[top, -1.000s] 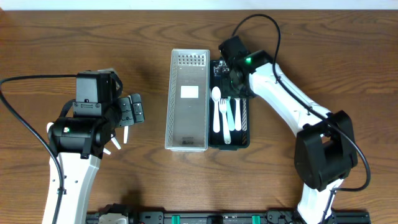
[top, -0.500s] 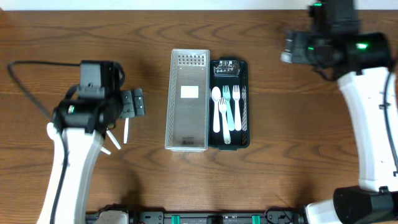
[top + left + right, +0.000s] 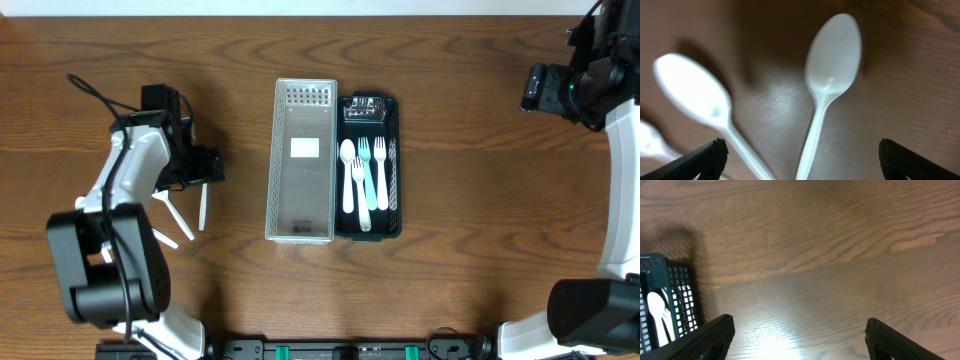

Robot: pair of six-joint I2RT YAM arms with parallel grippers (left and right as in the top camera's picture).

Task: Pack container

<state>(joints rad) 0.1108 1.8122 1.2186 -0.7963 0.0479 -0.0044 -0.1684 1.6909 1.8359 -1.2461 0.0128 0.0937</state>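
Observation:
The loose white spoons (image 3: 203, 208) are far away from my right gripper, so my left gripper should bring the nearest spoon into the silver mesh tray (image 3: 304, 188).
A black mesh container (image 3: 392, 170) holds a white spoon (image 3: 347, 172), two white forks and a teal fork (image 3: 366, 180). Loose white plastic spoons (image 3: 203, 208) lie on the table at the left. My left gripper (image 3: 208, 166) is open and empty just above them. In the left wrist view its jaws (image 3: 801, 159) straddle the handle of one spoon (image 3: 832, 60), and a second spoon (image 3: 692, 92) lies to the left. My right gripper (image 3: 533, 88) is open and empty at the far right, away from the container. The right wrist view (image 3: 799, 332) shows bare wood between its jaws and the container's corner (image 3: 675, 287) at the left.
A silver mesh tray (image 3: 303, 215) with a white label stands against the black container's left side. Another white utensil (image 3: 170, 212) lies slanted beside the spoons. The arm bases stand at the table's front edge.
My right arm has drawn back from over the black container to the far right. My left arm has moved down, with its gripper staying near the loose spoons.

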